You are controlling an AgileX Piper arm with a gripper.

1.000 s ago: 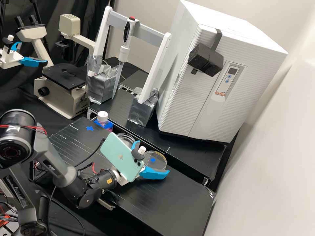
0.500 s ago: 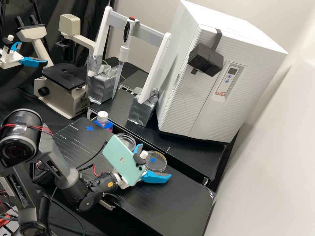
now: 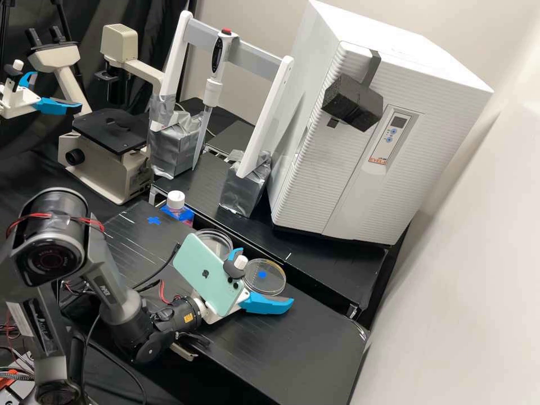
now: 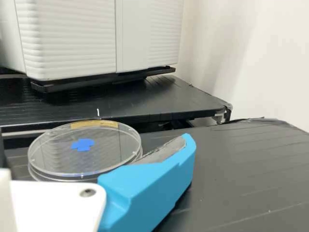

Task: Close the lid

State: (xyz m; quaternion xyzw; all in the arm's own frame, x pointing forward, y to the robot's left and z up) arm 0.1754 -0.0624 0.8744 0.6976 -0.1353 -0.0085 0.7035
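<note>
The rims [image 4: 58, 175] are lying close together over dark bench. The lid [image 3: 265, 277] will come up by itself and leave the spot empty when I lift it.
My gripper [image 3: 264, 278] stands open in the high view, low over the bench, its fingers apart on the near side of a clear round dish with its lid [image 3: 271, 269]. Nothing is held. In the wrist view, too, the gripper [image 4: 95, 145] has one blue finger beside the dish [image 4: 53, 159], overlapping its near rim. Two rims lie close together there, with yellow tape on the edge and a blue cross seen at the top; whether the lid sits fully down I cannot tell. A second clear dish [image 3: 224, 241] is partly behind the phone.
A phone [image 3: 205, 275] is mounted on the wrist. A capped bottle [image 3: 176, 201] stands beyond the second dish. Behind the dishes runs a raised black shelf [image 3: 332, 264] bearing a pipette stand [image 3: 275, 107] and a white incubator [image 3: 444, 107]. A microscope [image 3: 107, 163] is farther left.
The arm's upper joint has swung to the right in the high view. The gripper has shifted only slightly, a little lower than a second ago. The dishes have kept their places.
</note>
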